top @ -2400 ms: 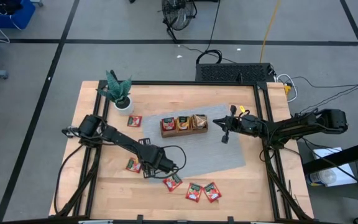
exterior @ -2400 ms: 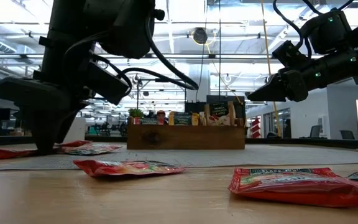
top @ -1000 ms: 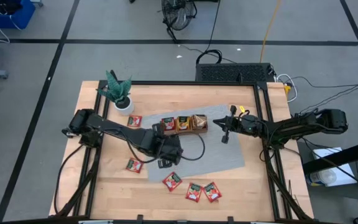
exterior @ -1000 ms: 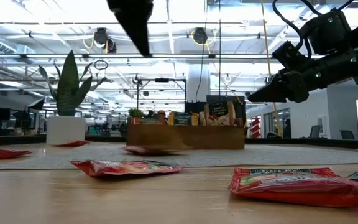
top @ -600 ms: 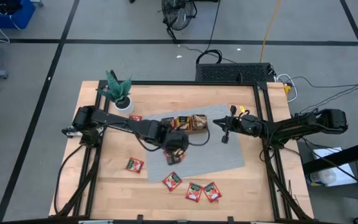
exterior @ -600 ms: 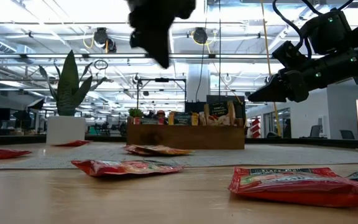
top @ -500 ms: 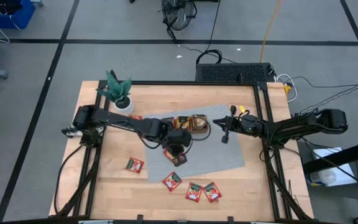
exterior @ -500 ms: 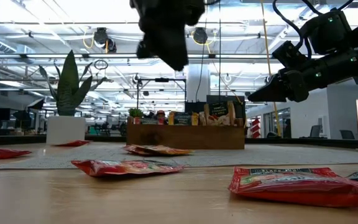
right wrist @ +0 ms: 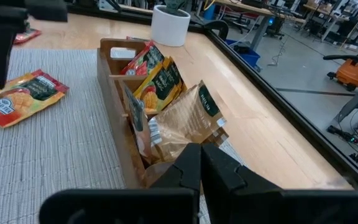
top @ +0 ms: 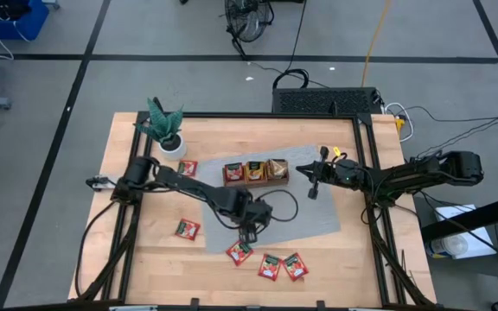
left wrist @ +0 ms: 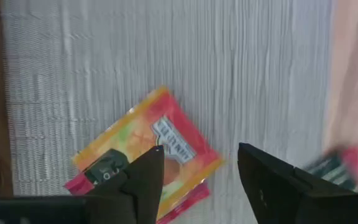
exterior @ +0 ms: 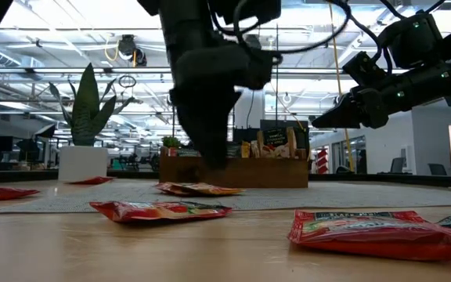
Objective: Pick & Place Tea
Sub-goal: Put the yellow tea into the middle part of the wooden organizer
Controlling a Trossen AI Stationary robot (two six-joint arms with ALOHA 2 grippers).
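My left gripper's open fingers are near the free corner of the orange-red sachet, which lies over the red one (left wrist: 188, 200). I keep lowering them until they straddle that corner (left wrist: 166, 104) and close.
An orange-red tea sachet (left wrist: 143, 144) lies flat on the grey mat (top: 309, 216); it also shows in the low view (exterior: 196, 189) and the right wrist view (right wrist: 23, 93). My left gripper (left wrist: 197, 168) hangs open just above it, pointing down, and hides it in the high view (top: 249, 230). More red tea sachets lie on the wood near the front edge (top: 269, 266) and at the left (top: 187, 229). The wooden tray (top: 255, 173) holds upright sachets. My right gripper (top: 312, 192) is shut, in the air by the tray's right end.
A potted plant (top: 167, 130) stands at the far left corner, with a red sachet (top: 187, 168) beside it. Red sachets (exterior: 382, 231) lie close to the low camera. Black frame rails (top: 366, 173) edge the table. Bare mat lies right of my left gripper.
My left gripper has come down from high over the mat toward the table's near edge and now hangs just above the orange-red sachet. That sachet, blurred on the mat a second ago, now lies still in front of the tray.
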